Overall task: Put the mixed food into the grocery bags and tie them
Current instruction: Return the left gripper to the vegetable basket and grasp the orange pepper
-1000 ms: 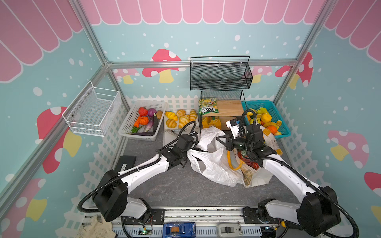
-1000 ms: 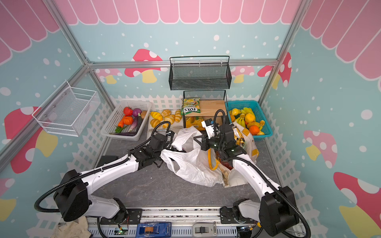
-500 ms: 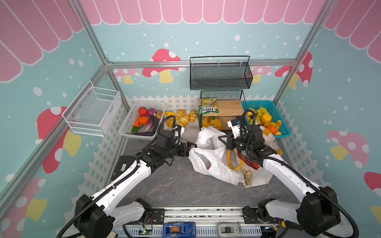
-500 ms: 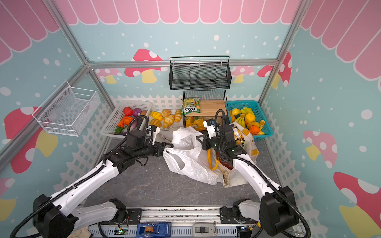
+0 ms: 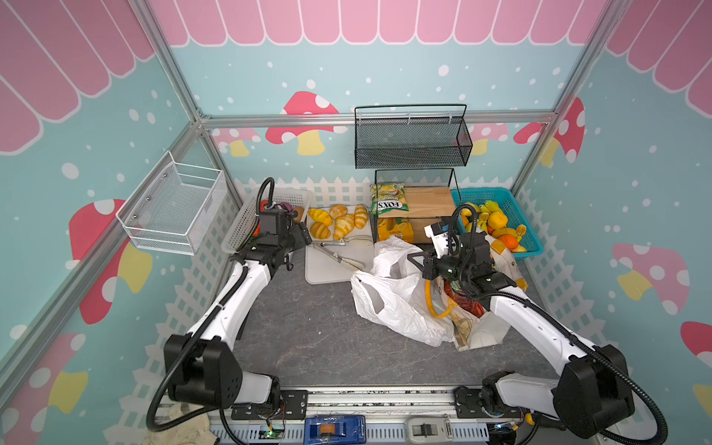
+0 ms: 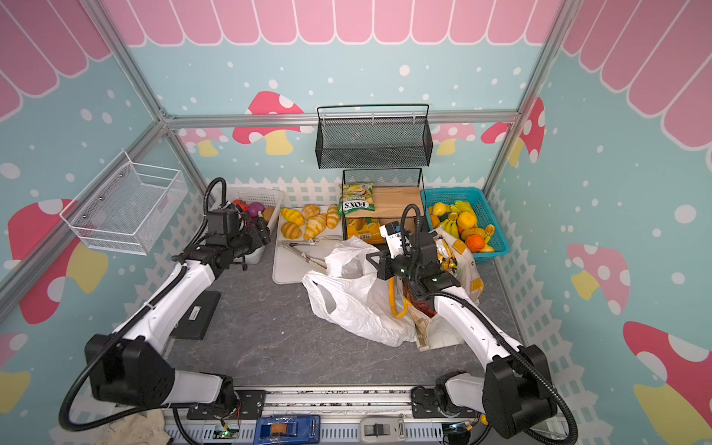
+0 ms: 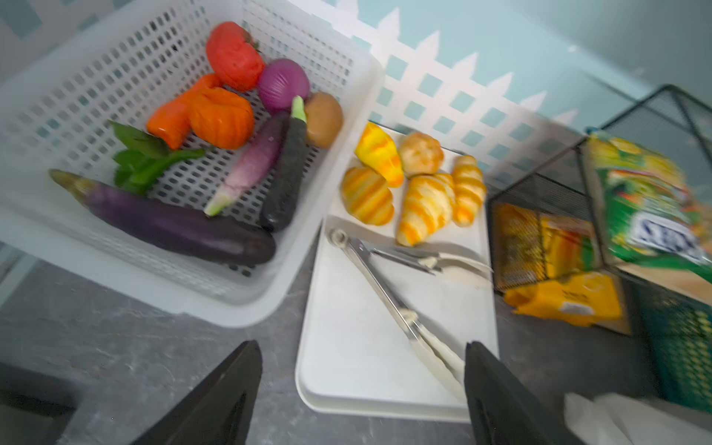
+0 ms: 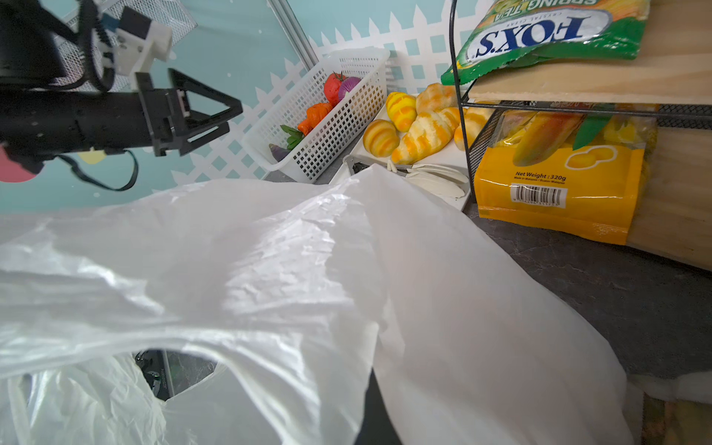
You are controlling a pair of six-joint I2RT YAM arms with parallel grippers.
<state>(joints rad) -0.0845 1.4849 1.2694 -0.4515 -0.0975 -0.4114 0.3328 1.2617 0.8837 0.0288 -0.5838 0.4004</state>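
Note:
My left gripper keeps moving its open fingers toward the ribbed orange piece until they straddle its sides, because the piece lies uncovered in the white basket.
The white plastic grocery bag lies crumpled mid-table, its mouth raised where my right gripper is shut on a fold; in the right wrist view the bag covers the jaws. To its right slumps the tote with yellow handles, red packets inside. My left gripper is open and empty, hovering by the white basket. The basket holds an orange carrot, a ribbed orange piece, a purple onion and a green piece.
A white tray with bread rolls and tongs sits beside the basket. A wire rack carries a FOX'S packet; a blue fruit basket stands at back right. A flat black device lies at the left.
My left arm has pulled away from the plastic bag to the back left, up to the vegetable basket, with its jaws opening wider. The right gripper keeps its hold on the bag.

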